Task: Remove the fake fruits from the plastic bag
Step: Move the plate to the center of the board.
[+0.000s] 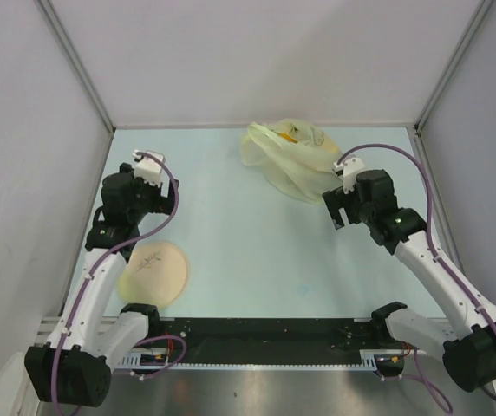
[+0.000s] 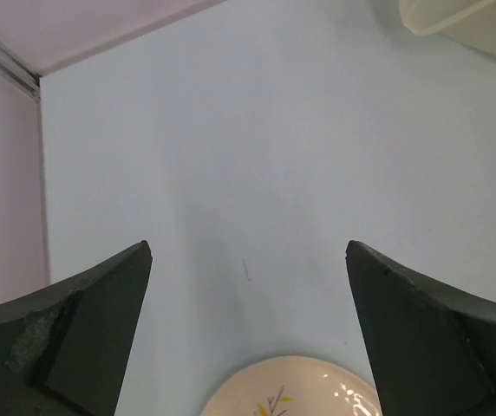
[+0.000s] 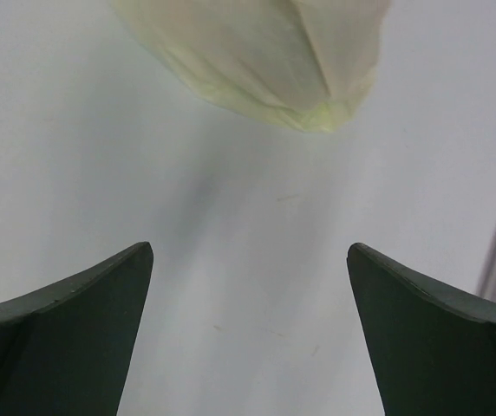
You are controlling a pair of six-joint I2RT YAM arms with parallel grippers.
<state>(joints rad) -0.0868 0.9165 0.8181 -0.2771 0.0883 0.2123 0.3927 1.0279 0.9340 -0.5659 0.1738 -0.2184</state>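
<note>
The beige plate [image 1: 155, 273] is in the near corner, a long way from the plastic bag. Next, I will grip the plate's outer rim [image 1: 120, 277] and move the plate toward the middle with my left gripper first.
The plastic bag [image 1: 287, 158], pale yellow-cream and crumpled, lies at the far middle-right of the table. A small yellow-orange bit of the fake fruits [image 1: 290, 136] shows through its top; the other fruits are hidden inside. My right gripper [image 1: 335, 211] is open and empty, just right of and nearer than the bag. In the right wrist view the gripper [image 3: 250, 260] has the bag's end [image 3: 265, 52] ahead of it. My left gripper [image 1: 163, 208] is open and empty at the left, far from the bag; in the left wrist view [image 2: 248, 260] a bag corner [image 2: 465, 22] shows at top right.
A round beige plate [image 1: 154, 270] with a small twig print lies at the near left, below the left gripper; its rim [image 2: 317, 381] shows in the left wrist view. Grey walls enclose the table on three sides.
</note>
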